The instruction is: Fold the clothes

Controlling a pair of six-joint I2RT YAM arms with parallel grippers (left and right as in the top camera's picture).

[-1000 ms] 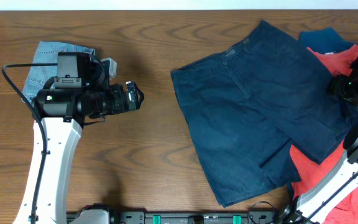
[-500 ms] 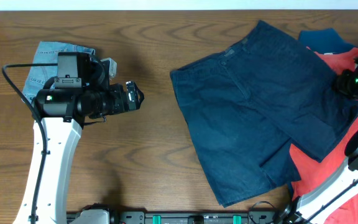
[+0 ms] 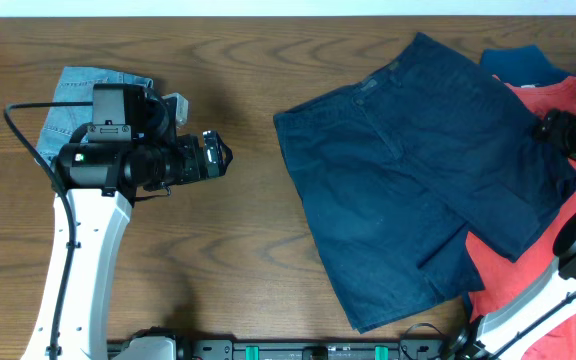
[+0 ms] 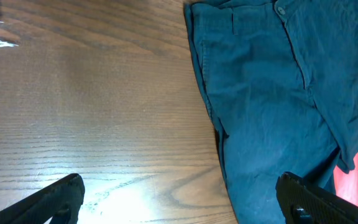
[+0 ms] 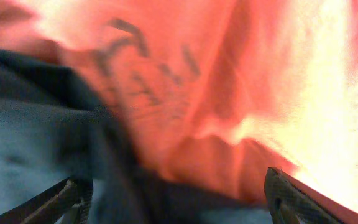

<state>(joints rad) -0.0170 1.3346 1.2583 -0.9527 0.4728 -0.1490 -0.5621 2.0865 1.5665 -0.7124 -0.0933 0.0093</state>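
Observation:
My right gripper's open fingers are on both sides of the navy shorts and the coral-red garment [image 5: 160, 137] underneath. I should close on only the shorts' edge [image 3: 574, 182] before I lift it.
The dark navy shorts [image 3: 398, 180] lie spread flat on the wooden table, waistband toward the far left and legs toward the near right. In the left wrist view the shorts [image 4: 272, 93] fill the right half. My left gripper [image 3: 218, 155] hovers open over bare wood left of them, its fingertips [image 4: 58, 198] wide apart with nothing between. My right gripper [image 3: 571, 130] is at the shorts' far right edge, above the coral-red garment [image 3: 558, 95]. Its jaws [image 5: 179, 202] stand wide apart over blurred coral cloth [image 5: 229, 81] and navy fabric [image 5: 36, 137], gripping neither.
Light-blue frayed denim shorts [image 3: 73, 100] lie behind the left arm at the far left. A blue garment [image 3: 518, 62] pokes out at the far right. More coral-red cloth [image 3: 528, 270] lies under the shorts' near leg by the right arm's base.
My right gripper has opened wider, rising a little, off the navy shorts' edge. The left arm has not moved.

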